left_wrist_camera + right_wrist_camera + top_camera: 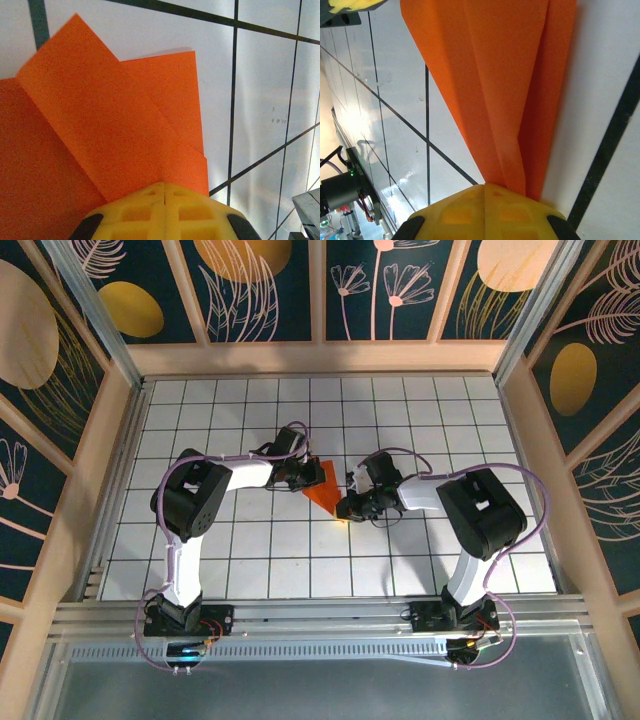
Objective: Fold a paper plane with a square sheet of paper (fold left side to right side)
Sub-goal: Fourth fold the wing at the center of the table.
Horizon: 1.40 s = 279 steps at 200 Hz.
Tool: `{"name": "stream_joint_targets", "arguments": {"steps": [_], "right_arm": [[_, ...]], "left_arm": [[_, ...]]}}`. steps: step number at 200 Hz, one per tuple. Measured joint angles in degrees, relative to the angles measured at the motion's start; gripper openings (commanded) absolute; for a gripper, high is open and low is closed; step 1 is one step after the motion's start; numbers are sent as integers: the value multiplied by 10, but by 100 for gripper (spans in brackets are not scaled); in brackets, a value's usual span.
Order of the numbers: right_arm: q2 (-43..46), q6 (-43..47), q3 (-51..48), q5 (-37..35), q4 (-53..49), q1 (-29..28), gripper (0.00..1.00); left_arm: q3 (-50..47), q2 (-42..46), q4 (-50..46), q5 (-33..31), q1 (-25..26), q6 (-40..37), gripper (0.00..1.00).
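The folded flap (487,92) still bulges farther up while my right gripper is already at the paper's narrow point (505,177), so it should go back up and press the flap.
The orange sheet of paper (325,487) lies on the tiled table, folded into a pointed, creased paper plane shape with layered flaps. In the left wrist view its wide end (115,125) spreads out in front of my left gripper (165,184). The yellow fingers there are shut together, with their tips down on the paper's edge. In the right wrist view the narrow point of the paper (505,75) runs under my right gripper (485,186), also shut with no gap. From above, the left gripper (305,478) and the right gripper (348,508) sit at opposite ends of the paper.
The white table (250,560) has a black grid and wooden walls on three sides (320,358). The left gripper's yellow fingers (350,5) show at the top left of the right wrist view. Both arm bases stand at the near edge.
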<state>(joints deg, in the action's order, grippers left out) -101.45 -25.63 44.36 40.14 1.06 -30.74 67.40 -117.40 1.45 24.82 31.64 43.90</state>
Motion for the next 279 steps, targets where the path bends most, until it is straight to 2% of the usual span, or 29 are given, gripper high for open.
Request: {"name": "stream_joint_targets", "arguments": {"steps": [111,165,213,242,279], "right_arm": [[7,11,-19,0,10,0,0],[48,13,-49,2,-33,0,0],[109,14,-34,15,-64,2,0],[100,14,-3,15,-55,3,0],[45,8,39,-2,-29,3,0]], "left_arm": [[0,0,0,-1,0,0,0],[0,0,0,-2,0,0,0],[0,0,0,-2,0,0,0],[0,0,0,-2,0,0,0],[0,0,0,-2,0,0,0]]}}
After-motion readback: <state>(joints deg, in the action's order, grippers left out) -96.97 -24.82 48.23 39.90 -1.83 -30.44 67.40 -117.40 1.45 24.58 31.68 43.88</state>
